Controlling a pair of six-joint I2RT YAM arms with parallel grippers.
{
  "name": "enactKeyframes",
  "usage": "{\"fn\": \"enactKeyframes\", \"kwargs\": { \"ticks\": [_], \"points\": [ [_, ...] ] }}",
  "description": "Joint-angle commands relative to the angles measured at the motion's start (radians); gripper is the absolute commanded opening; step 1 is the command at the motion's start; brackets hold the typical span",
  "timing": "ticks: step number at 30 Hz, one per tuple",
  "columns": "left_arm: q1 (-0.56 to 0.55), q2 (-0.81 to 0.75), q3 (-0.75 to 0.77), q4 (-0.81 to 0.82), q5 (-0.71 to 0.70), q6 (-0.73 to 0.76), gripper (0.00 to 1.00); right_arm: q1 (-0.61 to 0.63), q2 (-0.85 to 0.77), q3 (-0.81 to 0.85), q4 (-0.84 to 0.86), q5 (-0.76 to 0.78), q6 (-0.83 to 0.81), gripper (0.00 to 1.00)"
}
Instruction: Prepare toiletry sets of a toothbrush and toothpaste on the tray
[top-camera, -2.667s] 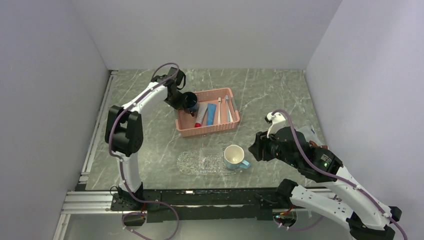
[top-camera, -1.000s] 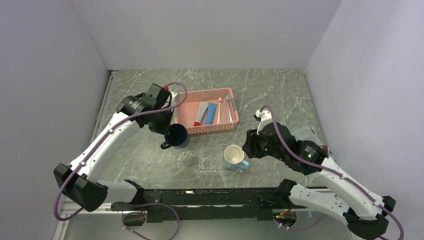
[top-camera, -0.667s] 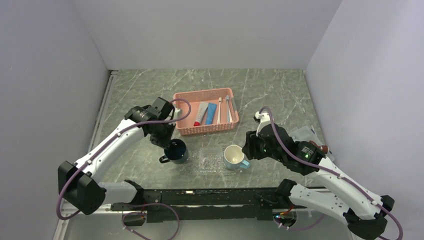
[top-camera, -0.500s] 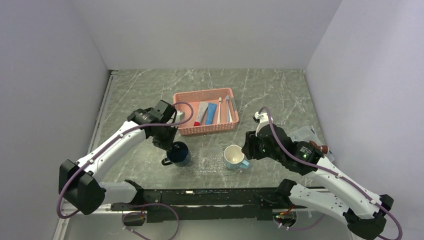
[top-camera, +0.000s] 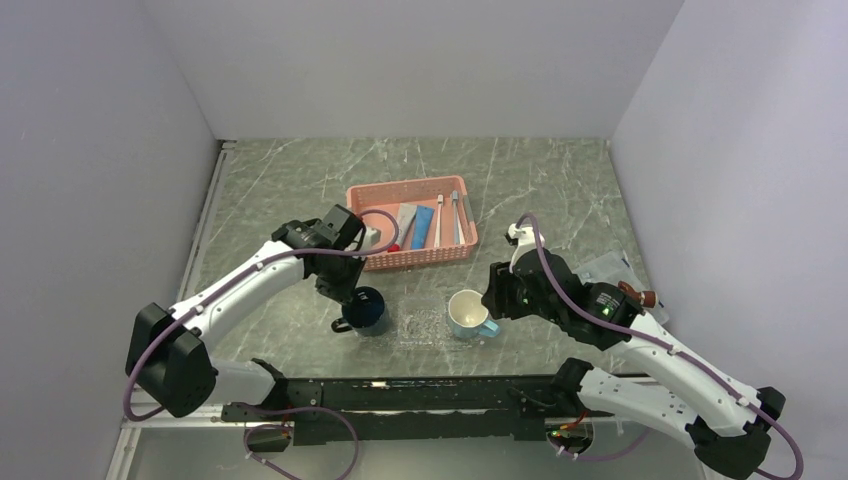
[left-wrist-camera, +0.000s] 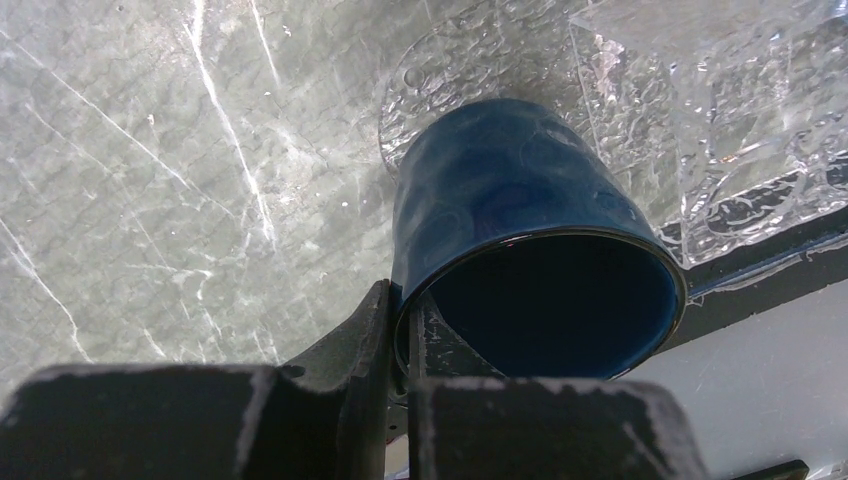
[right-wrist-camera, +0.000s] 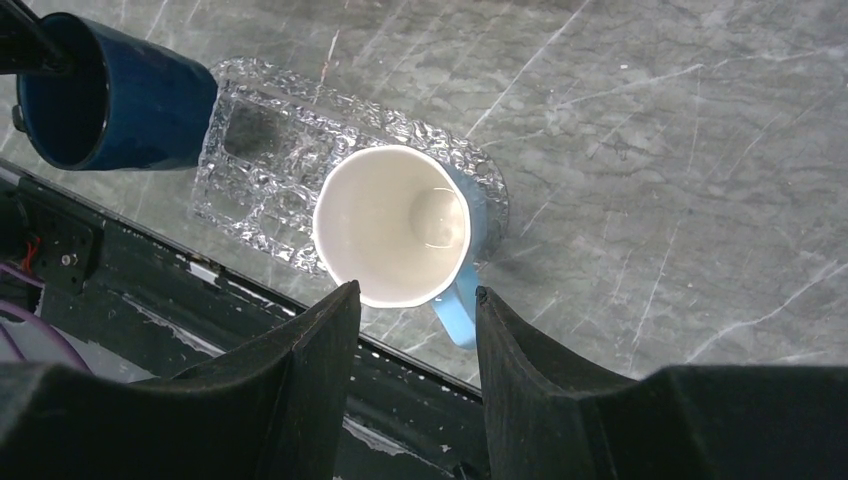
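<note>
The dark blue mug (top-camera: 371, 313) is hanging with its opening up over the tray's empty round end (left-wrist-camera: 465, 75), so the robot's left gripper should keep moving it gently inward and down until its base sits there.
The clear glittery tray (top-camera: 424, 324) lies near the front edge. A white mug with a light-blue handle (top-camera: 467, 313) stands on its right end. My left gripper (left-wrist-camera: 403, 322) is shut on the rim of a dark blue mug (left-wrist-camera: 520, 210), one finger inside and one outside. It holds that mug tilted over the tray's (right-wrist-camera: 262, 170) left end; I cannot tell whether it touches. My right gripper (right-wrist-camera: 415, 293) hovers open just above the white mug (right-wrist-camera: 392, 225). In the pink basket (top-camera: 420, 262) lie two white toothbrushes (top-camera: 438, 220), a blue toothpaste (top-camera: 423, 227) and a white, red-ended one (top-camera: 403, 220).
A clear packet (top-camera: 612, 266) lies at the right, partly behind my right arm. The black rail (top-camera: 400, 385) of the arm bases runs along the table's front edge, just below the tray.
My left arm has carried the blue mug out of the basket, toward the front, to the tray's left end. My right gripper moved a little closer to the white mug.
</note>
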Motion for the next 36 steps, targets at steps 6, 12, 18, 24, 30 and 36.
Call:
{"fn": "enactKeyframes", "kwargs": {
  "ticks": [6, 12, 18, 24, 30, 36],
  "points": [
    [-0.01, 0.031, -0.022, 0.073, 0.032, 0.001, 0.0, 0.005, -0.003, -0.024, 0.057, 0.004, 0.02, 0.49],
    [-0.015, 0.057, -0.033, 0.088, 0.032, -0.002, 0.0, 0.005, 0.004, -0.028, 0.066, 0.0, 0.018, 0.49],
    [-0.016, 0.077, -0.039, 0.106, 0.042, -0.001, 0.0, 0.006, 0.002, -0.036, 0.071, -0.004, 0.02, 0.49],
    [-0.021, 0.101, -0.034, 0.107, 0.041, 0.001, 0.0, 0.005, 0.003, -0.046, 0.079, -0.01, 0.024, 0.49],
    [-0.022, 0.109, -0.023, 0.1, 0.032, 0.004, 0.04, 0.005, 0.0, -0.052, 0.083, -0.009, 0.024, 0.49],
    [-0.025, 0.117, -0.014, 0.099, 0.036, 0.002, 0.1, 0.005, 0.001, -0.058, 0.09, -0.017, 0.025, 0.49]
  ]
}}
